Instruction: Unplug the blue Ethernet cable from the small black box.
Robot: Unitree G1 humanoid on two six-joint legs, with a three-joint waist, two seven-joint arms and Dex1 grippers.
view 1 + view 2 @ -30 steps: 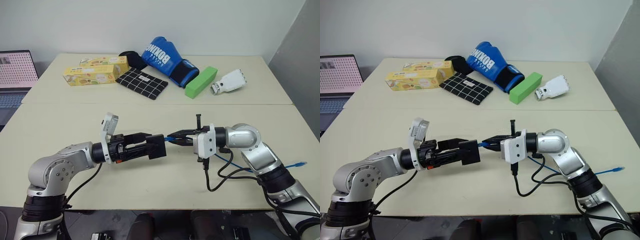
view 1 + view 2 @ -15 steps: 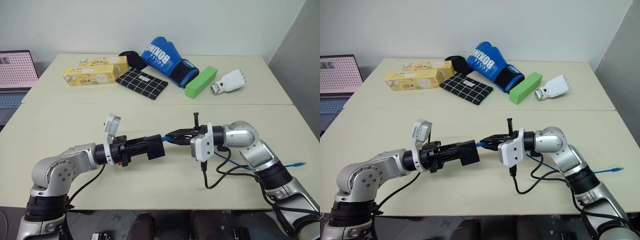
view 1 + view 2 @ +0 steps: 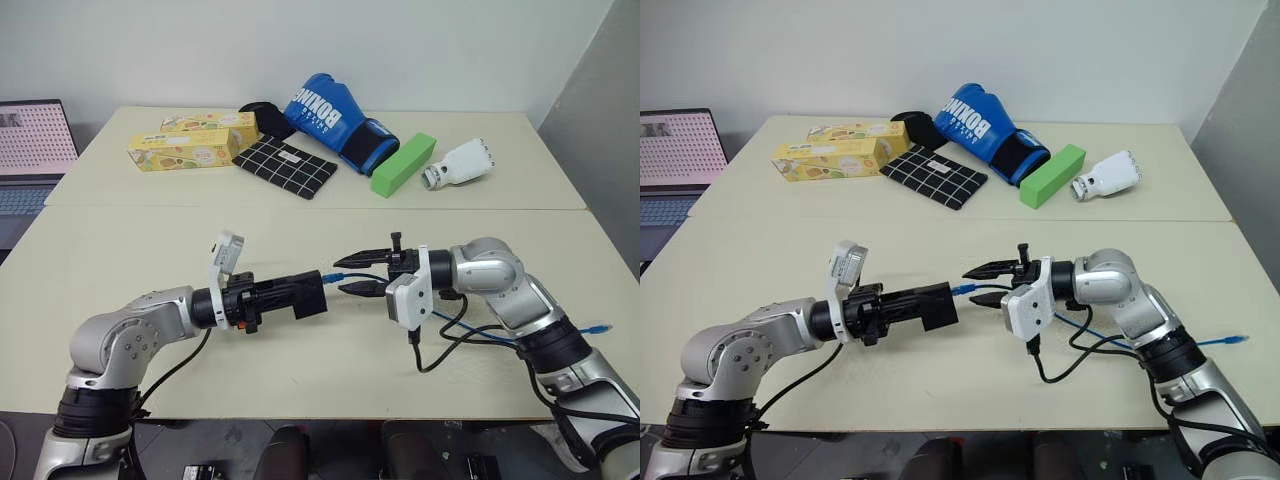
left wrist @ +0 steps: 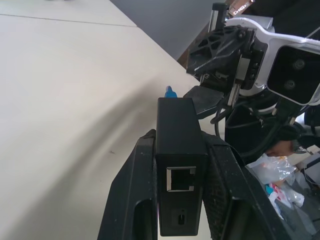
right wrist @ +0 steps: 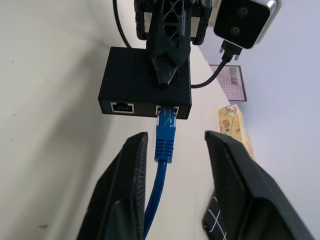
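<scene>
The robot's right gripper has its fingers facing the blue plug's narrow edges [image 5: 157,141], so it should turn to squeeze the plug's broad sides [image 5: 165,136] and clip before it pulls.
The small black box [image 3: 306,295] hangs above the near table with my left gripper [image 3: 298,296] shut on its sides; the left wrist view shows the box [image 4: 177,135] squeezed between both fingers [image 4: 134,195]. The blue Ethernet cable [image 5: 165,131] is plugged into the box's right end. My right gripper [image 3: 340,275] is open, one finger above and one below the plug [image 3: 337,275], touching neither. The cable runs back under the right arm, and its free end [image 3: 598,327] lies on the table at the right.
On the far table lie a blue boxing glove [image 3: 325,118], a green block [image 3: 402,163], a checked cloth [image 3: 285,167], two yellow boxes [image 3: 185,148] and a white device [image 3: 456,163]. A laptop [image 3: 35,140] stands at the left edge. Black arm cables [image 3: 440,345] loop under the right wrist.
My left gripper closed on the black box. Then my right gripper, which was shut on the plug, opened. The plug stays in the box.
</scene>
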